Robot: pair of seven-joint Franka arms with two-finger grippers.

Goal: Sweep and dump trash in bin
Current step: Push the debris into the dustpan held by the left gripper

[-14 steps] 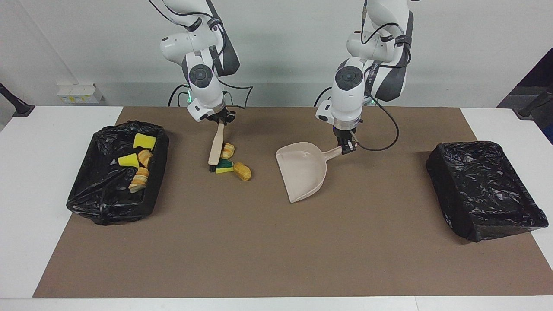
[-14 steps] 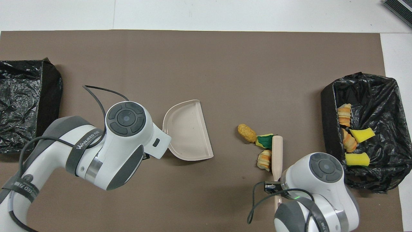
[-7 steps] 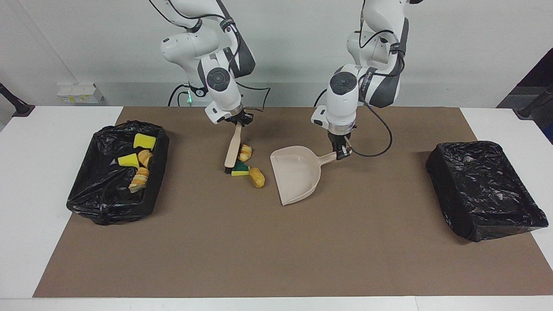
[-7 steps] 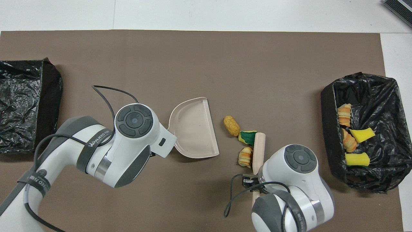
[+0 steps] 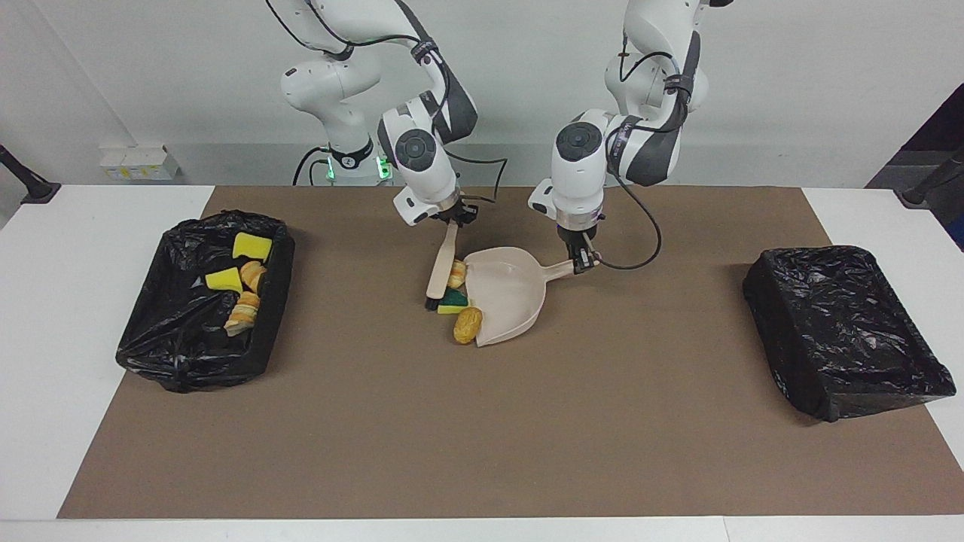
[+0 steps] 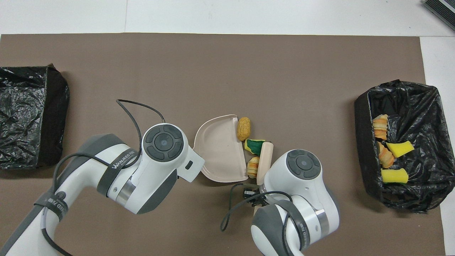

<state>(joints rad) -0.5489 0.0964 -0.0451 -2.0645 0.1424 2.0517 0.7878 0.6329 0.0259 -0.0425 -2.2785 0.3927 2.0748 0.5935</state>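
My right gripper is holding the brush, and the tan lump (image 6: 243, 128) lies beyond the brush's tip at the dustpan's corner. My right gripper should move the brush farther along the dustpan's edge (image 6: 237, 140) before it sweeps inward.
Three loose trash scraps lie at the open lip of the beige dustpan (image 5: 506, 292) (image 6: 219, 149): a tan lump (image 5: 468, 324) (image 6: 243, 128), a green-faced sponge piece (image 5: 453, 301) (image 6: 254, 145) and a striped bread piece (image 5: 456, 275) (image 6: 253, 167). My right gripper (image 5: 452, 220) is shut on the beige brush (image 5: 440, 267) (image 6: 265, 161), whose bristles press against the sponge piece and the bread piece but don't reach the tan lump. My left gripper (image 5: 584, 260) is shut on the dustpan's handle. In the overhead view my left gripper is hidden under its wrist. Several more scraps (image 5: 241, 282) (image 6: 389, 153) lie in the bin (image 5: 273, 316) (image 6: 360, 135) at the right arm's end.
A second bin (image 5: 843, 324) (image 6: 53, 117) lined with a black bag stands at the left arm's end of the table. A brown mat (image 5: 482, 436) (image 6: 227, 71) covers the table's middle. A cable (image 5: 640, 248) loops off the left wrist beside the dustpan handle.
The brush has pushed the three scraps toward the left arm's end. The dustpan has slid toward them, and they now touch its lip. Both grips are unchanged.
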